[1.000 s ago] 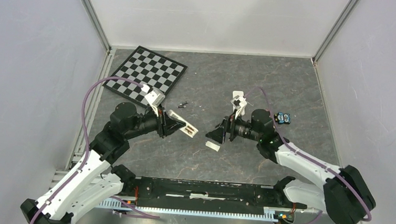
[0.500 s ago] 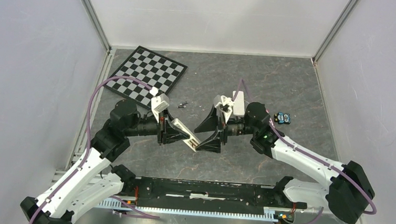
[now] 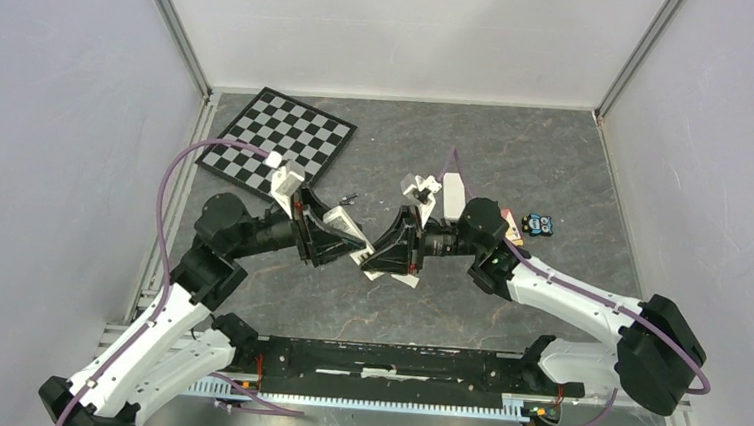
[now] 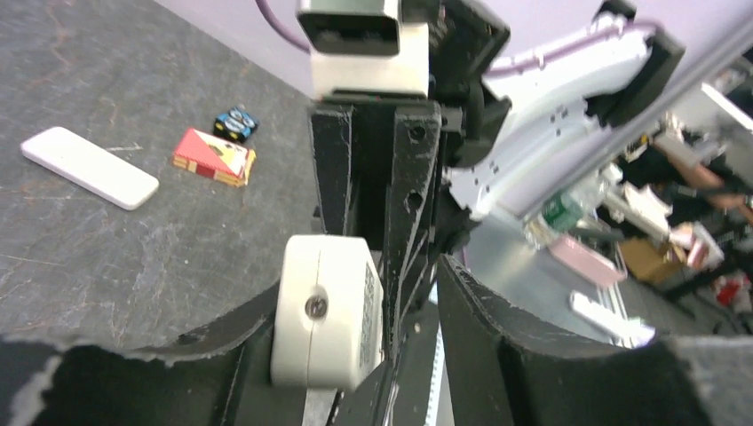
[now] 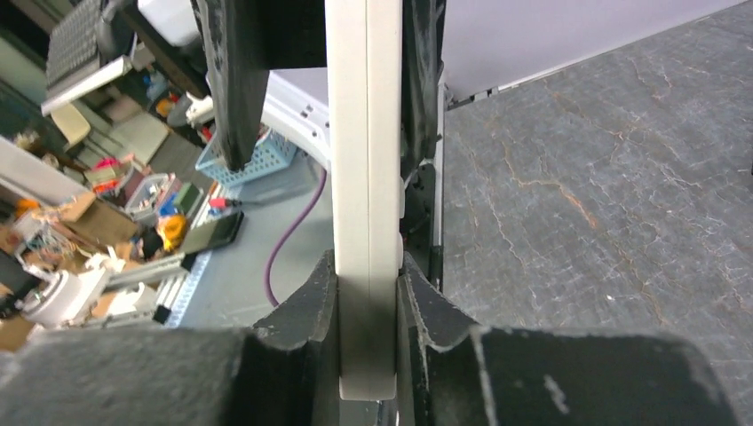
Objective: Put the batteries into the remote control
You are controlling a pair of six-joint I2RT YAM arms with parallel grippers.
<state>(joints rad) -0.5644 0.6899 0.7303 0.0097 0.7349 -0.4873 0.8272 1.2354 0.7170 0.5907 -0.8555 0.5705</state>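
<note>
My left gripper should first take the remote control's other end to free my right gripper, which holds the remote control's near end, for the batteries.
The white remote control is held edge-on above the table, with my right gripper shut on its near end. Its other end lies between the fingers of my left gripper. There it rests against one finger, with a clear gap to the other, so that gripper is open. From above, the two grippers meet nose to nose at mid-table. The batteries are tiny dark cylinders lying on the table behind the left gripper. A flat white strip, probably the battery cover, lies below the right gripper.
A checkerboard lies at the back left. A small blue toy car and a red and yellow packet sit to the right, near the right arm. Grey walls enclose the table on three sides.
The right gripper moved left and shut on the free end of the remote. The left gripper's jaws then opened round the other end. Both wrists rotated.
</note>
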